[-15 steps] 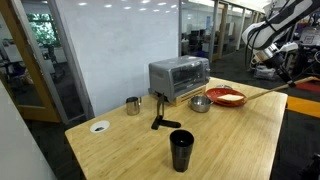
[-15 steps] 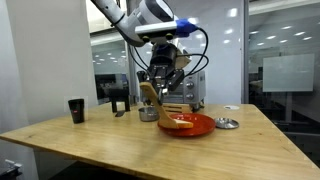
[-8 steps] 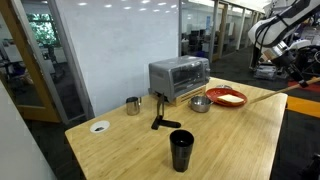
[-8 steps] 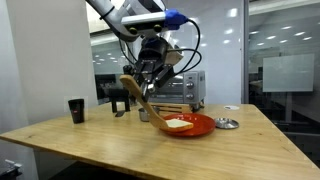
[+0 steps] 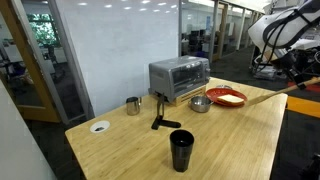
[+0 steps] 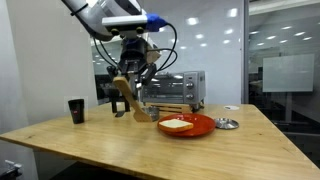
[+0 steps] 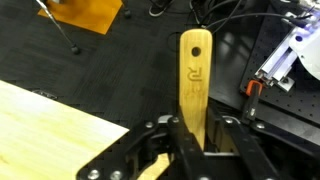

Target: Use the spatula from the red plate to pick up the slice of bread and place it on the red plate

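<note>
The slice of bread lies flat on the red plate, so my gripper should continue to lower the spatula and release it on the clear tabletop beside the plate.
My gripper is shut on the handle of the light tan spatula, held off the table's edge and tilted down toward the red plate. In an exterior view the spatula reaches in from the right toward the red plate. The pale slice of bread lies flat on the plate; it also shows in an exterior view. In the wrist view the spatula sticks out between my fingers, past the table corner.
A silver toaster oven, a shiny metal bowl, a metal cup, a short black tool, a black tumbler and a small white disc stand on the wooden table. Cables and equipment lie on the dark floor.
My gripper has drawn back from the plate with the spatula, away from the table's edge. The bread stays on the red plate.
</note>
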Tool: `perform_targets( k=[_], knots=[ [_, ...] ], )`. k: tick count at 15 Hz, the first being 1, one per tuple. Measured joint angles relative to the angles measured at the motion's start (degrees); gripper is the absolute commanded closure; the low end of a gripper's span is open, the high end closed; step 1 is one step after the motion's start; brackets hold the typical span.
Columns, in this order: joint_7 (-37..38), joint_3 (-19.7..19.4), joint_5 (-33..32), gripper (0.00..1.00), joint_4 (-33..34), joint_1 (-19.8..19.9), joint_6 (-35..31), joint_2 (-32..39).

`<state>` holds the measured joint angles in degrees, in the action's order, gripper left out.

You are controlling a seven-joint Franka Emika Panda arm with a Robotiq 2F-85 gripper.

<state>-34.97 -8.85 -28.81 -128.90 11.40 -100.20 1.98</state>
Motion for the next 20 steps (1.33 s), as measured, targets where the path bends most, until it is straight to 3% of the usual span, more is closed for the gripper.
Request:
perform_targets(
  k=[8,14,20],
  knots=[
    [3.7,2.8,-1.6,0.93,-8.9,-6.1,-19.4,-4.3],
    [3.8,2.7,5.8,0.93,-12.3,-6.3,-31.0,-3.9],
    [-1.7,2.6,10.2,0.93,-14.6,-6.3,-39.0,-1.7]
  ],
)
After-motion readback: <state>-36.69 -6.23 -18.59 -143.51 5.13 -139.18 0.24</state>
